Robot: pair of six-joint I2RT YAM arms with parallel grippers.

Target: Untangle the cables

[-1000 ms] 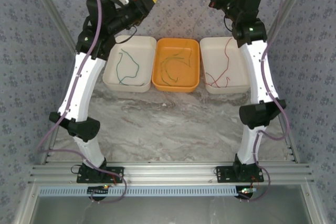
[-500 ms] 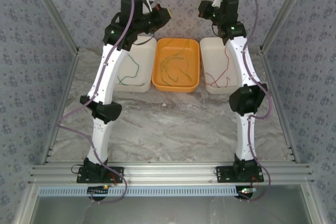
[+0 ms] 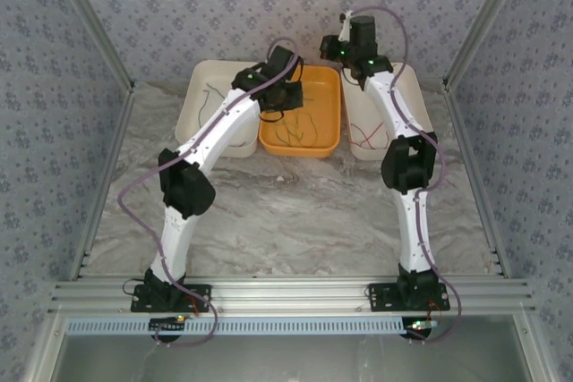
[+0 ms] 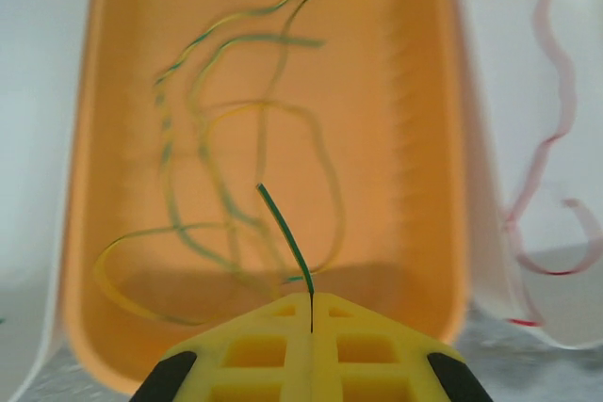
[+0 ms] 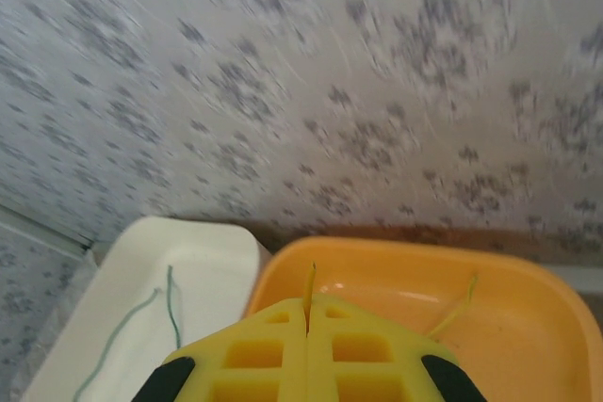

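The green-and-yellow cable's end (image 4: pixel 262 190) hangs inside the orange tray's sides, so I should keep lowering it with my left gripper and let go close to the orange tray's bottom (image 4: pixel 369 218).
Several tangled green-and-yellow cables (image 4: pixel 217 138) lie in the orange tray (image 4: pixel 415 138) (image 3: pixel 327 145). My left gripper (image 4: pixel 311 300) (image 3: pixel 285 87) hangs over this tray, its yellow jaws shut on the end of a green-and-yellow cable (image 4: pixel 283 228) that sticks up from between them. My right gripper (image 5: pixel 308 306) (image 3: pixel 333 45) is above the tray's far rim (image 5: pixel 424 256), shut on a short yellow-green cable end (image 5: pixel 309 281). A red cable (image 4: pixel 556 138) (image 3: pixel 365 139) lies in the right white tray. A green cable (image 5: pixel 172 303) lies in the left white tray.
The three trays stand side by side against the back wall: left white tray (image 3: pixel 199 123), orange in the middle, right white tray (image 3: pixel 421 109). Patterned walls (image 3: pixel 81 87) close in the marble table (image 3: pixel 295 212) on three sides.
Both arms have swung down and inward from raised poses. The left gripper came over the orange tray and the right gripper to its far rim. Both stayed shut.
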